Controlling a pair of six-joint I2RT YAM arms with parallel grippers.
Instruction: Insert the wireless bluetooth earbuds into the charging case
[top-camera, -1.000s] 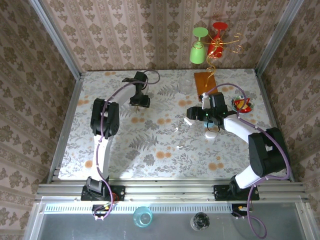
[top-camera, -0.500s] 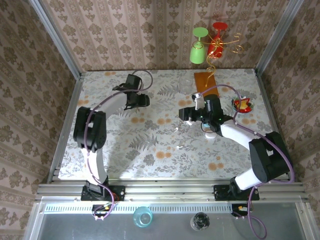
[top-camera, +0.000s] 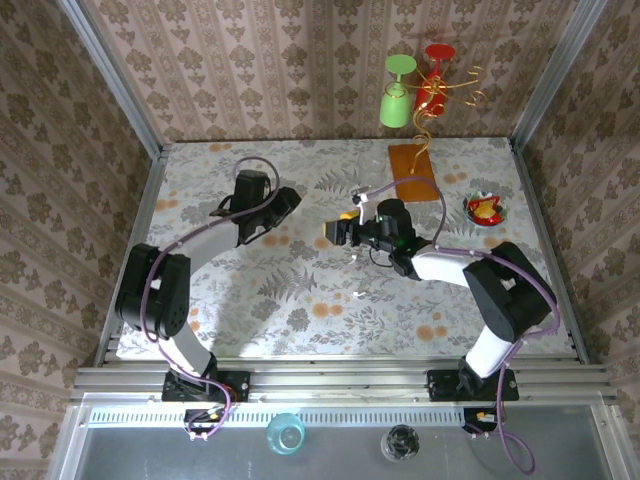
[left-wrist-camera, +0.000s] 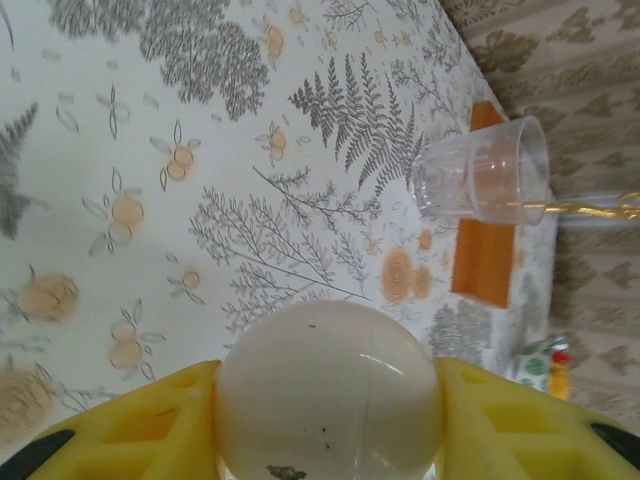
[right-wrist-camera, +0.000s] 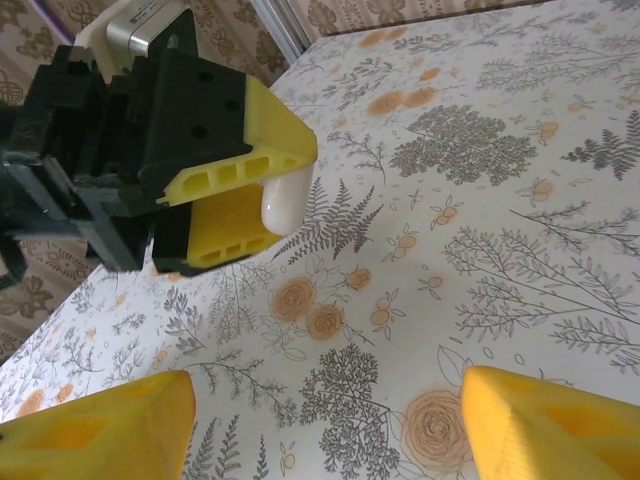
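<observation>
The charging case is gripped across its seam (left-wrist-camera: 363, 420) by my left gripper's fingers, so my right gripper should take the case's loose end (right-wrist-camera: 289, 202) before I open the case's lid.
My left gripper (left-wrist-camera: 328, 400) is shut on a white pebble-shaped charging case (left-wrist-camera: 328, 385), its seam line facing the camera, held above the table. From above, the left gripper (top-camera: 288, 203) points right, toward my right gripper (top-camera: 338, 231). The right wrist view looks straight at the left gripper's yellow fingers (right-wrist-camera: 235, 165), with the case (right-wrist-camera: 283, 196) between them. My right gripper (right-wrist-camera: 325, 430) stands open and empty over the flowered tablecloth. Two tiny white earbuds (top-camera: 358, 295) (top-camera: 356, 259) lie on the cloth near the middle.
A clear glass (left-wrist-camera: 480, 178) stands upright by an orange mat (left-wrist-camera: 485, 255) at the back of the table (top-camera: 250, 300). A small bowl of colourful bits (top-camera: 486, 209) sits at the right. Green and red goblets (top-camera: 398, 100) hang on a gold stand behind.
The right gripper has moved left across the table toward the left gripper. The left arm has swung its elbow left, turning its gripper and the case to face right.
</observation>
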